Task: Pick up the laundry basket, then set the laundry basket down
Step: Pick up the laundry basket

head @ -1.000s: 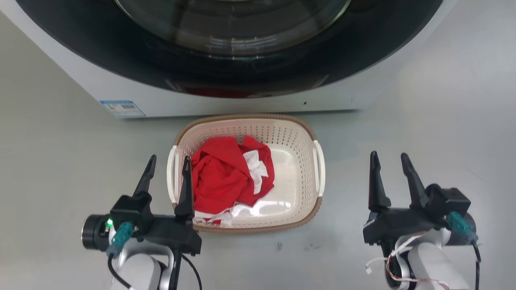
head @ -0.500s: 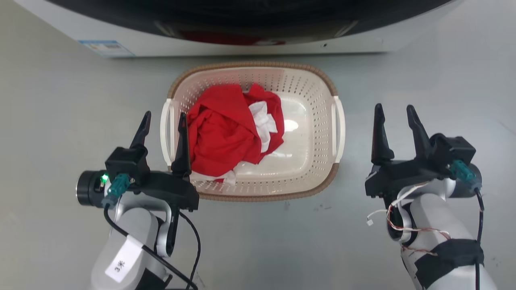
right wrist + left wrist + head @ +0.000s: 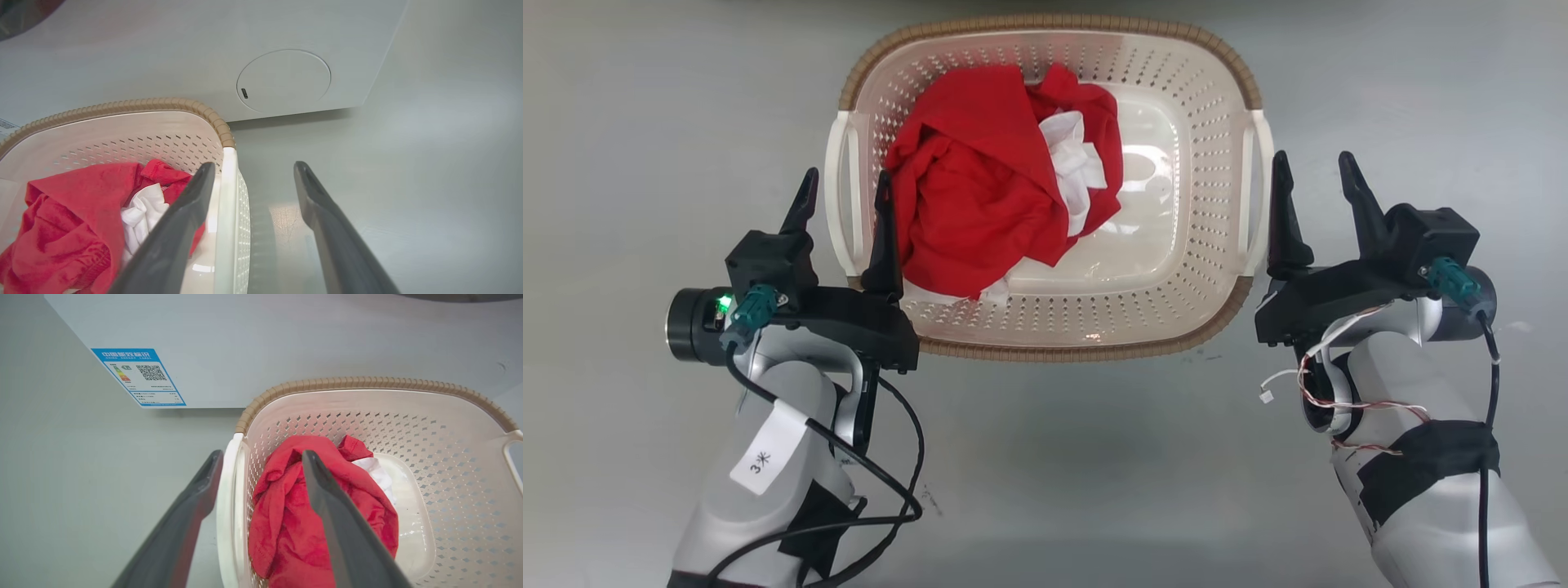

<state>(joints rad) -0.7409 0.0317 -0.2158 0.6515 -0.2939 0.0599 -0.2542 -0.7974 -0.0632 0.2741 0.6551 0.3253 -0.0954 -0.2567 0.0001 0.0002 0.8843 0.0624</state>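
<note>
The laundry basket's far rim [image 3: 1047, 20] will dip when the robot lifts the basket, because the robot's grippers reach only the near part of the white handles [image 3: 842, 245].
The laundry basket [image 3: 1176, 269] is cream with perforated walls and a brown woven-look rim, and stands on the grey floor. Crumpled red clothes [image 3: 972, 180] and a white cloth [image 3: 1078, 163] lie in its left half. My left gripper [image 3: 843, 196] is open, one finger outside the white left handle [image 3: 837, 196] and one inside over the clothes. The left wrist view shows the same straddle of my left gripper [image 3: 262, 455] around that handle [image 3: 226, 498]. My right gripper [image 3: 1312, 175] is open at the right handle [image 3: 1258, 188]. In the right wrist view, my right gripper [image 3: 253, 166] has that handle [image 3: 226, 196] beside its inner finger.
The washing machine's white front [image 3: 245, 335] stands just beyond the basket, with a blue-edged label [image 3: 139, 377] and a round cover [image 3: 284, 81] low on its panel. Bare grey floor [image 3: 1045, 457] lies on both sides of the basket and in front of it.
The head camera has tilted down, so the basket looks larger and higher and the washing machine has left the picture. My right gripper has come in close to the right handle. The left still straddles its handle.
</note>
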